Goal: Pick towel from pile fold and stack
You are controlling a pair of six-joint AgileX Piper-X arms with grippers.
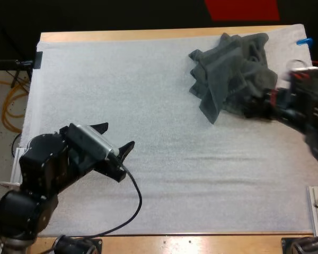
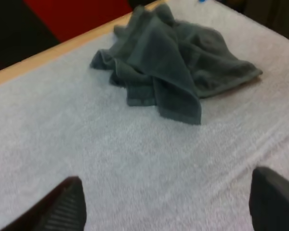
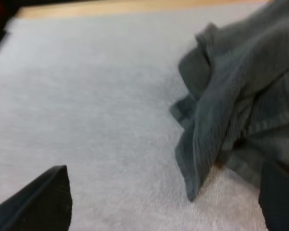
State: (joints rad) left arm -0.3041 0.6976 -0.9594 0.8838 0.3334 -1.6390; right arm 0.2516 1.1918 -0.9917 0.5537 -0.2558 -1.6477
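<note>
The pointed flap rests loosely over other folds, so the top towel will come away and leave another towel behind when I pick it up.
A crumpled pile of dark grey-green towels lies at the far right of the white mat. My right gripper is at the pile's near right side. In the right wrist view it stands open, one finger over bare mat, the other finger against the towel's hanging edge. My left gripper hovers open over the near left of the mat, well away from the pile. In the left wrist view its fingers stand wide apart with the towels far ahead.
The wooden table edge runs along the far side behind the pile. A black clamp sits at the mat's far left corner. A wide stretch of bare mat lies between the two arms.
</note>
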